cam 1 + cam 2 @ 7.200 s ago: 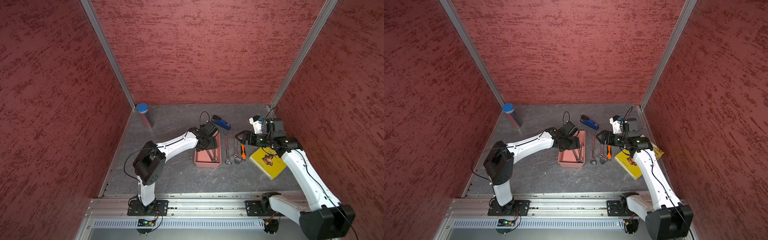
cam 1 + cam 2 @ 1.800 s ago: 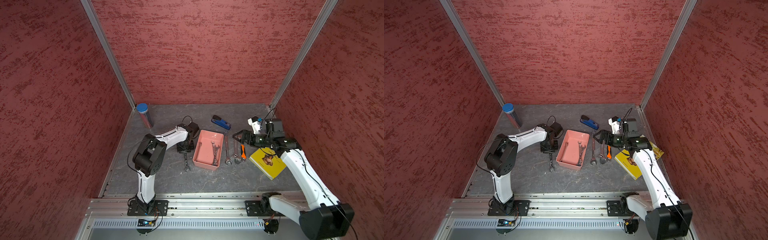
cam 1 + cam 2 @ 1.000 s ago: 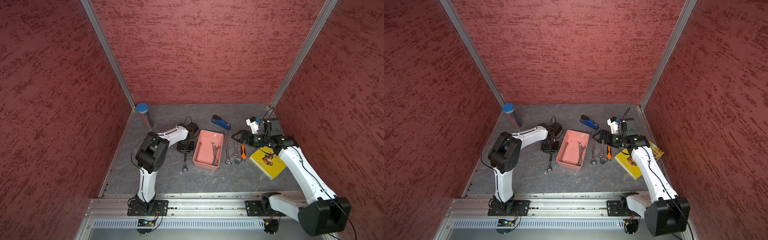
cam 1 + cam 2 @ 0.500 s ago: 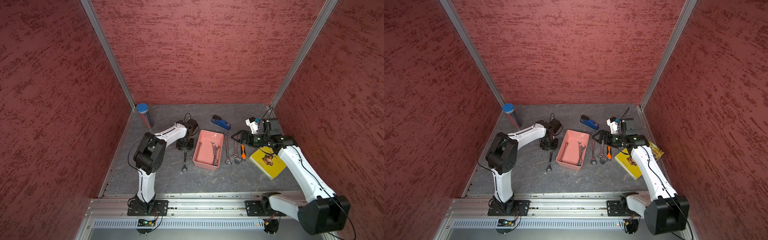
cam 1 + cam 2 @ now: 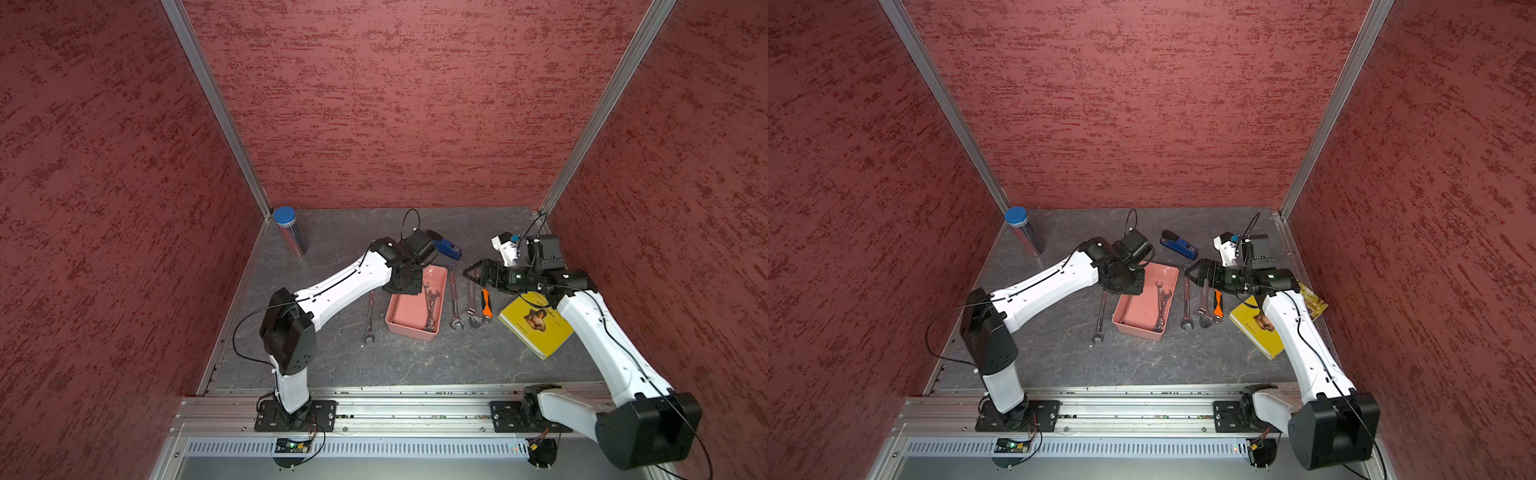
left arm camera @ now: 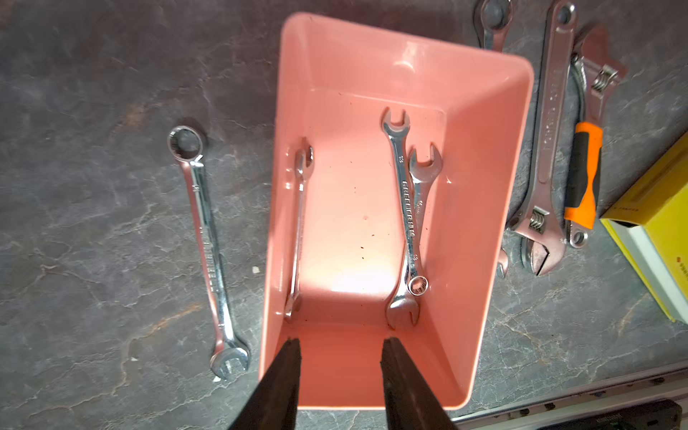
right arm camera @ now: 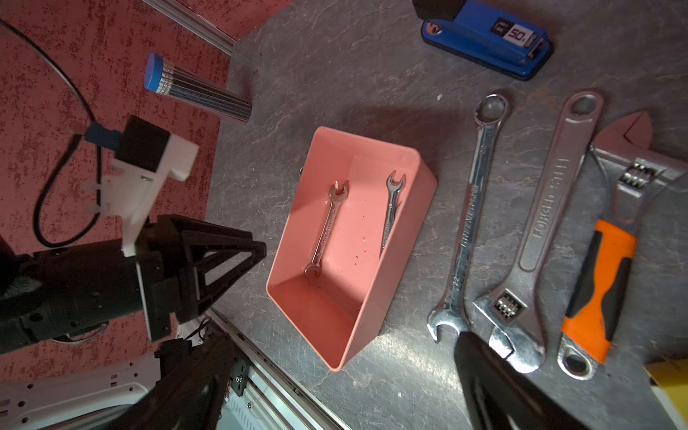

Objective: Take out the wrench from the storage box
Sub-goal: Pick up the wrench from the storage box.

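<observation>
The upper wrench lies over the lower wrench (image 6: pixel 410 251) with its handle square to my open fingers, so my left gripper should keep going down and close around that handle (image 6: pixel 405 200).
The salmon-pink storage box (image 5: pixel 409 326) (image 6: pixel 480 186) stands mid-table. Inside it, two overlapping steel wrenches (image 6: pixel 407 219) (image 5: pixel 430 303) lie by one long wall. A third wrench (image 6: pixel 299 231) (image 7: pixel 327 231) lies along the opposite wall. My left gripper (image 5: pixel 405 286) (image 6: pixel 340 344) hovers over the box's far part, open, with nothing between its fingers. One more wrench (image 5: pixel 370 318) (image 6: pixel 208 253) lies on the table just left of the box. My right gripper (image 5: pixel 469 272) (image 7: pixel 340 337) hangs open and empty to the right of the box.
Right of the box lie a long wrench (image 5: pixel 454 299), a steel adjustable wrench (image 5: pixel 471 307) and an orange-handled one (image 5: pixel 485 305). A yellow book (image 5: pixel 536 328) lies under the right arm. A blue stapler (image 5: pixel 446 248) and a blue-capped tube (image 5: pixel 291 232) stand further back.
My left gripper has let go of the wrench on the table left of the box, opened, and swung right to hover over the box. The right arm has hardly moved.
</observation>
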{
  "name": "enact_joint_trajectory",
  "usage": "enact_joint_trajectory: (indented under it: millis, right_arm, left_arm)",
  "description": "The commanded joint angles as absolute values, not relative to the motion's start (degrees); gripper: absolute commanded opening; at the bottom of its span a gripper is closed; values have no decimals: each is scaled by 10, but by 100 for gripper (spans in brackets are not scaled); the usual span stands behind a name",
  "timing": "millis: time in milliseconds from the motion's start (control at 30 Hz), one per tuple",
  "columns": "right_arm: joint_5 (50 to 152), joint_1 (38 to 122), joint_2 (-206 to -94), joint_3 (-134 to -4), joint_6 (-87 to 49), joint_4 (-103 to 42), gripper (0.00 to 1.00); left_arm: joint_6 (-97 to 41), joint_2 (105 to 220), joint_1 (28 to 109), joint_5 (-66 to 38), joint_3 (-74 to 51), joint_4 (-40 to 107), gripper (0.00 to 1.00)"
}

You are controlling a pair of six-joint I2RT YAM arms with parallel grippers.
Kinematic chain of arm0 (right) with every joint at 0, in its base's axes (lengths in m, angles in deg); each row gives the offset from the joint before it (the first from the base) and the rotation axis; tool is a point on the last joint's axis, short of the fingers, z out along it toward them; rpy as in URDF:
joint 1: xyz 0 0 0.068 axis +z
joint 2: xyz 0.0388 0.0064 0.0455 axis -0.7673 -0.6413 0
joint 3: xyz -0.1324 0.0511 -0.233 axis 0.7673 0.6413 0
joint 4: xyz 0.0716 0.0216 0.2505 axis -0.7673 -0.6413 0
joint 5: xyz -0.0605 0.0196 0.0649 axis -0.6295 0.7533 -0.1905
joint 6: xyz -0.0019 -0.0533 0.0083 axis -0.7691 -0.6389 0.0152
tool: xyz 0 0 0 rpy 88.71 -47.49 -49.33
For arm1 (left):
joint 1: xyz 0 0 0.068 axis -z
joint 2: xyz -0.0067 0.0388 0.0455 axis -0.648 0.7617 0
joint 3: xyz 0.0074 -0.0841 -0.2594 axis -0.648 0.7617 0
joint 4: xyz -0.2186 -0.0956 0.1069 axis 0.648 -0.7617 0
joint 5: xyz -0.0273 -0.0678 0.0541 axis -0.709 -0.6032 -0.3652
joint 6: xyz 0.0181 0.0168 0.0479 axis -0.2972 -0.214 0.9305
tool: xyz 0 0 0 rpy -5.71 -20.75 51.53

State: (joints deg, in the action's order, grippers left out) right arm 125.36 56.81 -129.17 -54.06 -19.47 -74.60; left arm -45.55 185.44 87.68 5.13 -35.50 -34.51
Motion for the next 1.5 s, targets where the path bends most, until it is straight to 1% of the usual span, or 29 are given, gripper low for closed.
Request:
enact_joint_trajectory:
  millis: [0,267,500,633,900,1033,1233,1367,1467]
  right_arm:
    - [1239,567,-1277,-550,-204,-751,98]
    - [1232,568,-1265,-534,-200,-750,98]
    - [1226,567,-1260,-525,-194,-745,98]
    - [1226,566,-1258,-522,-194,-743,98]
    - [1227,564,-1258,-518,-193,-741,98]
    - [1230,563,-1259,-519,-193,-740,98]
    - [1232,561,-1259,-516,-192,-737,98]
    - [1233,560,-1258,-515,-191,-738,98]
    - [1233,560,-1258,-515,-190,-736,98]
  left_arm:
    - [-459,1901,893,79,-380,-340,39]
    - [-474,1968,892,18,-385,-269,39]
    - [-515,2015,889,-16,-388,-217,38]
    - [-526,2041,891,-20,-402,-212,37]
    - [-539,2071,890,-17,-405,-207,35]
    - [-535,2090,890,-1,-427,-234,34]
    - [-519,2103,890,32,-435,-278,30]
    - [-512,2093,884,45,-417,-290,25]
    - [-502,2089,880,47,-415,-301,25]
